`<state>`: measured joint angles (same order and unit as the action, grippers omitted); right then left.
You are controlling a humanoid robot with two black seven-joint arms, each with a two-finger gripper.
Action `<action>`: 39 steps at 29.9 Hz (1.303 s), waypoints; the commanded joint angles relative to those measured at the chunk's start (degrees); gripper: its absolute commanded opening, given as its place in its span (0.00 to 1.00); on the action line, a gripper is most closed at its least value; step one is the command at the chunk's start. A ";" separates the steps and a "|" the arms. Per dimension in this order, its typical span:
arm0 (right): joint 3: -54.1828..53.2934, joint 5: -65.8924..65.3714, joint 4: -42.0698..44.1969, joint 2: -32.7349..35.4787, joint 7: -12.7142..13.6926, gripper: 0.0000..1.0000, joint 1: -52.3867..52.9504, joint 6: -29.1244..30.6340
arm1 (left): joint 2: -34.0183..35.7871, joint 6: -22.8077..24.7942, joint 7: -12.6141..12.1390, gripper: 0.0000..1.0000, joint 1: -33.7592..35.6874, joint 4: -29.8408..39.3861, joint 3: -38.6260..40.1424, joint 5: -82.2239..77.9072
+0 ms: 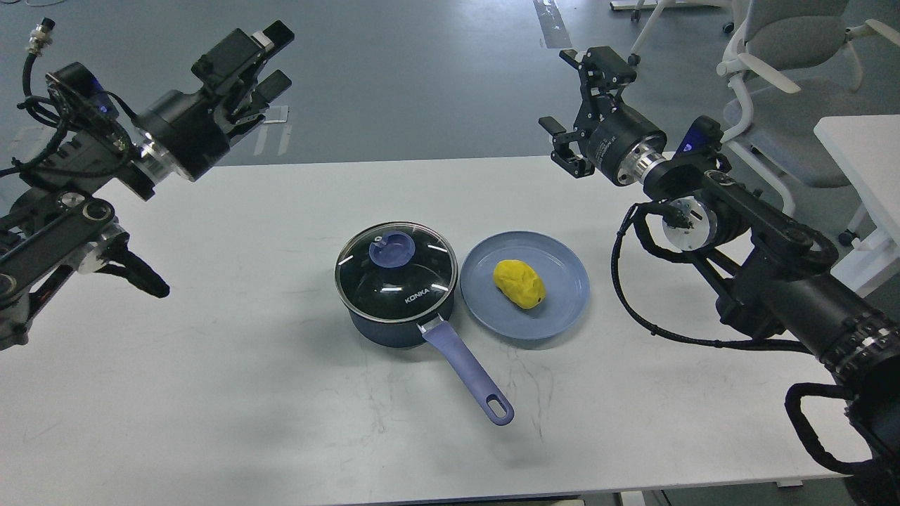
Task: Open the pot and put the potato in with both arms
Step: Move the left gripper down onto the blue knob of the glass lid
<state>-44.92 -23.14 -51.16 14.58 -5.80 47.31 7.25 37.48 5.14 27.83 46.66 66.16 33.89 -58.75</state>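
I should expect an empty dark pot (389, 333) when I take off the glass lid (363, 270), because only plain black shows under it.
A dark pot (383, 327) with a blue handle (467, 370) stands in the middle of the white table (211, 393). Its glass lid (422, 270) with a blue knob (391, 249) is on it. A yellow potato (519, 282) lies on a blue plate (564, 309) just right of the pot. My left gripper (275, 56) is open and empty, high up beyond the table's far left edge. My right gripper (582, 105) is open and empty, above the table's far edge, behind the plate.
A grey office chair (794, 63) and another white table (858, 147) stand at the right, behind my right arm. The pot handle points toward the table's front edge.
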 commanded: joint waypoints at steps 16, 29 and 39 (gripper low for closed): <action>0.01 0.73 4.23 5.02 2.28 1.00 -2.22 0.66 | -1.09 -27.55 0.17 0.98 -0.52 2.74 -18.33 -45.46; 0.01 0.81 3.97 5.02 2.28 1.00 -1.69 0.31 | -8.39 -27.73 0.17 0.98 -0.52 -2.70 -21.50 -51.46; 0.27 0.73 4.06 5.02 2.28 1.00 -1.61 0.57 | -10.85 -28.78 0.17 0.98 -0.61 -8.51 -23.69 -51.55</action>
<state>-44.66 -22.36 -47.18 19.60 -3.51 45.65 7.83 26.92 -23.38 27.99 46.10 57.92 10.66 -110.23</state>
